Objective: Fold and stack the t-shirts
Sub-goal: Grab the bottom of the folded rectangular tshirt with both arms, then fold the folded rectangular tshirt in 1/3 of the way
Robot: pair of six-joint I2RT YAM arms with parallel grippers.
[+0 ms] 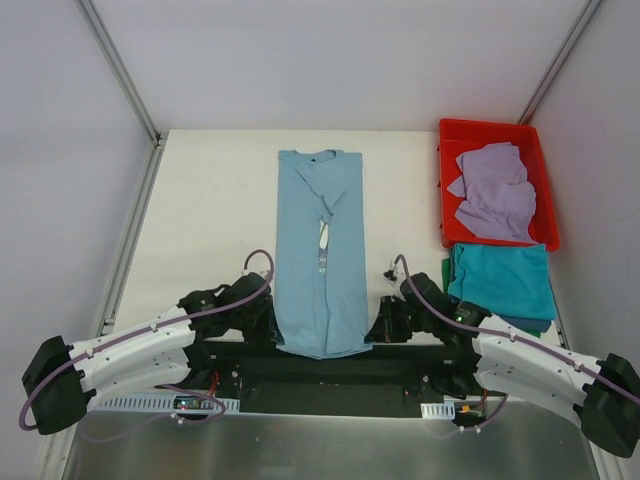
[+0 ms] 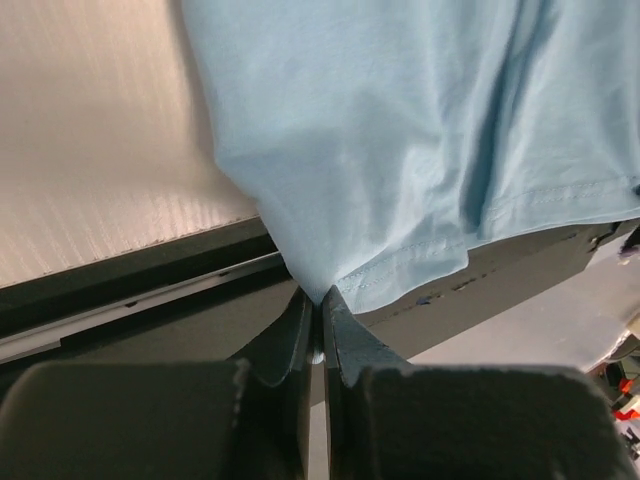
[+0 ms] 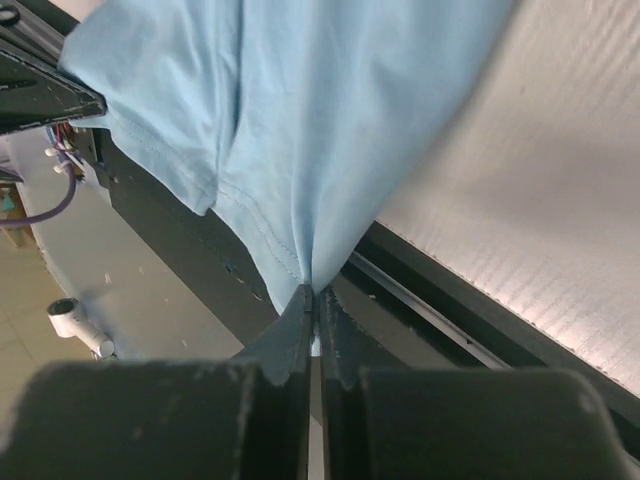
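The robot's right gripper should go on toward the collar before it lets go of the hem past the t-shirt's middle (image 1: 348,225), as both hem corners (image 1: 362,346) are gripped level across the straight t-shirt.
A light blue t-shirt (image 1: 322,250) lies as a long narrow strip down the middle of the table, collar at the far end, sides folded in. My left gripper (image 1: 268,330) is shut on its near left hem corner (image 2: 320,285). My right gripper (image 1: 376,330) is shut on its near right hem corner (image 3: 312,280). The hem hangs over the table's near edge. A lavender t-shirt (image 1: 495,192) lies crumpled in the red bin. A folded teal t-shirt (image 1: 502,282) lies on top of a stack at the right, a dark green one (image 1: 530,326) peeking out beneath.
The red plastic bin (image 1: 446,170) stands at the far right of the table. The stack sits just in front of it, close to my right arm. A black rail (image 2: 140,290) runs along the table's near edge. White walls enclose the table.
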